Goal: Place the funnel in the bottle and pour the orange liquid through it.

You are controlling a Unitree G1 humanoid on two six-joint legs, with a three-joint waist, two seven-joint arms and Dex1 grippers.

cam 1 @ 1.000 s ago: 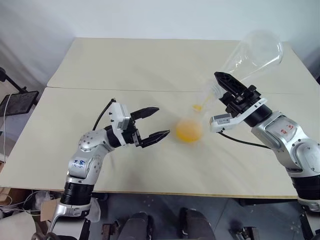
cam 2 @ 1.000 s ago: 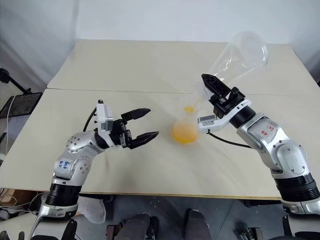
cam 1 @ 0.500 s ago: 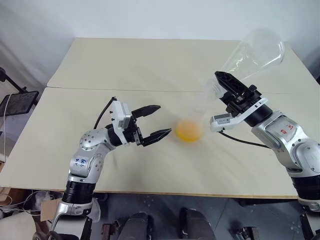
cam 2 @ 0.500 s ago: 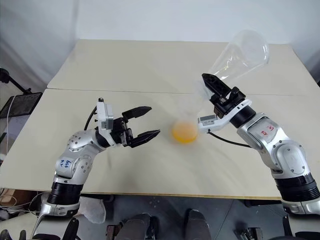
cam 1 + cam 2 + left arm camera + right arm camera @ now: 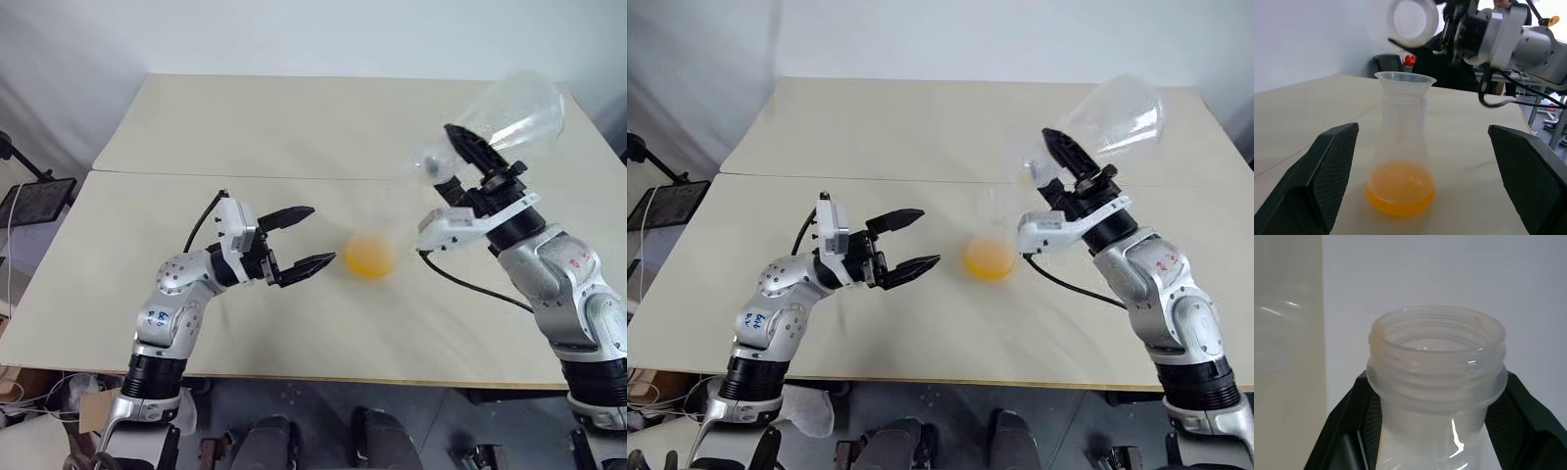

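Note:
The orange liquid is in the bottle and the clear flask is empty, so my right gripper should carry on turning the flask upright and bringing it down until it stands.
The frosted bottle stands on the table with the clear funnel seated in its neck. The orange liquid lies in the bottle's bottom. My left gripper rests open just left of the bottle, both fingertips stopping short of it. My right gripper is shut on the neck of an empty clear flask. That flask is held tilted, up and to the right of the funnel. Its mouth faces left, and nothing flows from it.
Two beige tables meet at a seam behind the bottle. A black stand sits off the table's left edge. The front edge runs close below both arms.
The right gripper rolled the clear flask back toward level, and its mouth rose away from the funnel. The orange trickle seen a second ago has stopped. The left arm kept still.

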